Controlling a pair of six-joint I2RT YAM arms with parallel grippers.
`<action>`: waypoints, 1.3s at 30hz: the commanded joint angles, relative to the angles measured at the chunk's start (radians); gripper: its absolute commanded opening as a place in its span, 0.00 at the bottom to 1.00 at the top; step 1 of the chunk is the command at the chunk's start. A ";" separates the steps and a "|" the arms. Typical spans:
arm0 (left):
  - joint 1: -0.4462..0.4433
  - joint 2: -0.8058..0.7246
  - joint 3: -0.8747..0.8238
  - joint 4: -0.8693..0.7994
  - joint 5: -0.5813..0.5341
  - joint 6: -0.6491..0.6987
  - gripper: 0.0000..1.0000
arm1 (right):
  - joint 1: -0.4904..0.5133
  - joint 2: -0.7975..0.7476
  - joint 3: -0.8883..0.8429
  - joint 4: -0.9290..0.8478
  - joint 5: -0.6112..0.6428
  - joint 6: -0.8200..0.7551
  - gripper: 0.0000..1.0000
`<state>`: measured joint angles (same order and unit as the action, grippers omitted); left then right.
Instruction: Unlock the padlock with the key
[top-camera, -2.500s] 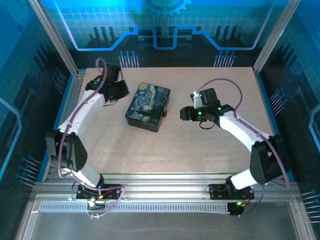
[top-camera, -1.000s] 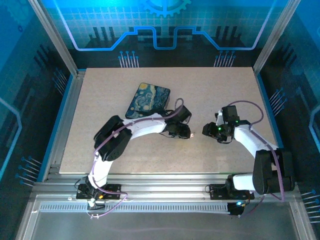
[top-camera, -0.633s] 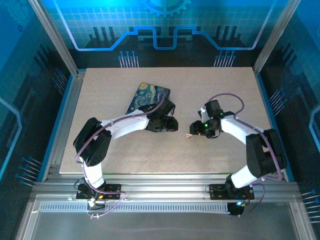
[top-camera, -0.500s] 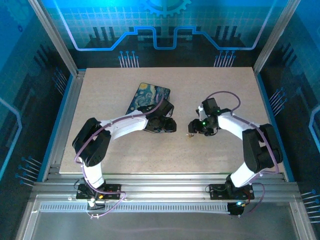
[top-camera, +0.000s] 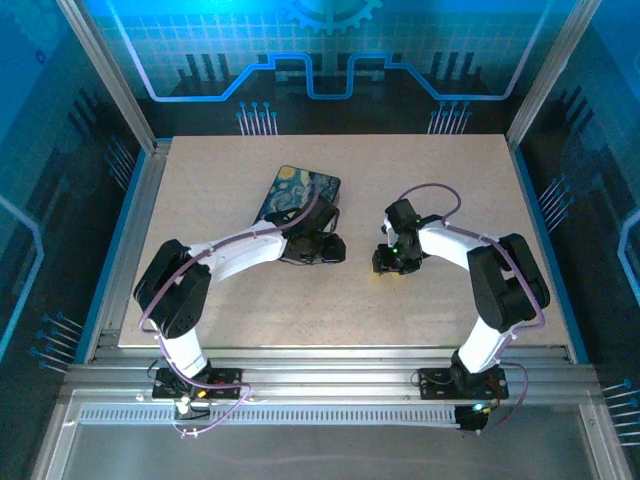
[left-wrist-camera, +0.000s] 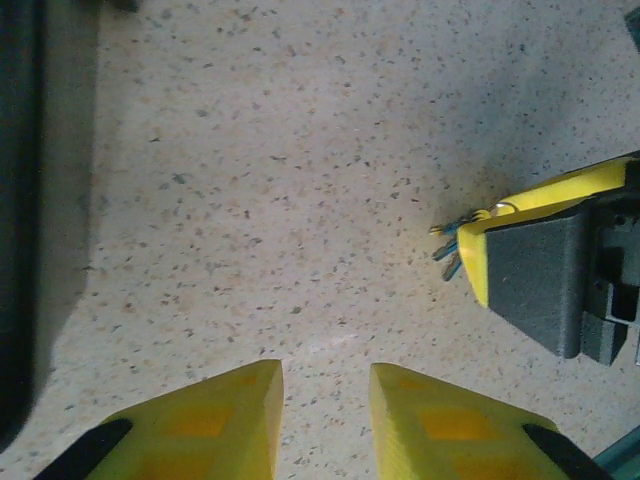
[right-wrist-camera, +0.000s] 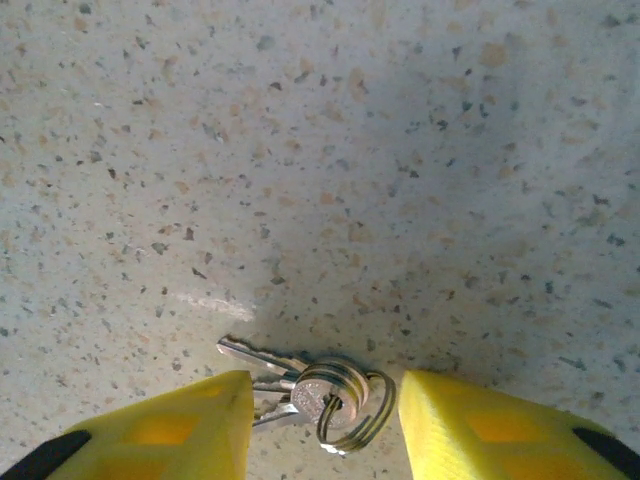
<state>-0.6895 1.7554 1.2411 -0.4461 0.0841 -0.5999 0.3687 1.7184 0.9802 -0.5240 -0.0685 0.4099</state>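
Note:
The key is lying flat, bunched with others on the split ring (right-wrist-camera: 335, 395), so my right gripper should pick up the bunch of keys and my left gripper should take hold of one key's tip (left-wrist-camera: 447, 256).
The key (right-wrist-camera: 262, 356) lies flat on the speckled table, one of a small silvery bunch on a split ring (right-wrist-camera: 378, 402). My right gripper (right-wrist-camera: 325, 388) is low over it and open, a yellow finger on each side. The left finger overlaps the key tips and the right finger stands just clear of the ring. In the top view the right gripper (top-camera: 382, 264) is at mid-table. My left gripper (left-wrist-camera: 325, 400) is open over bare table, with nothing between its fingers, a little left of the right one. The key tips (left-wrist-camera: 448, 250) stick out beside the right gripper's finger (left-wrist-camera: 530, 205). The padlock is hidden.
A black box with a blue-and-yellow swirly lid (top-camera: 290, 196) sits behind the left gripper (top-camera: 336, 250), partly covered by the left arm. Its dark side (left-wrist-camera: 15, 200) runs along the left edge of the left wrist view. Open table lies in front of both grippers.
The right gripper has swung left and come down around the key bunch, its jaws narrowing. The left gripper has drawn back left toward the box.

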 joint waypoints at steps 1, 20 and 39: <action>0.012 -0.049 -0.027 -0.005 -0.013 0.019 0.30 | 0.021 0.047 -0.007 -0.020 0.034 0.048 0.37; 0.022 -0.048 -0.078 0.032 0.058 0.034 0.27 | -0.030 -0.056 -0.195 0.256 -0.099 0.213 0.00; -0.016 0.159 0.025 0.228 0.245 -0.148 0.16 | -0.103 -0.198 -0.317 0.471 -0.385 0.314 0.00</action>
<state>-0.6937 1.8851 1.2366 -0.2527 0.2844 -0.7078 0.2829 1.5513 0.6758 -0.0940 -0.3992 0.6975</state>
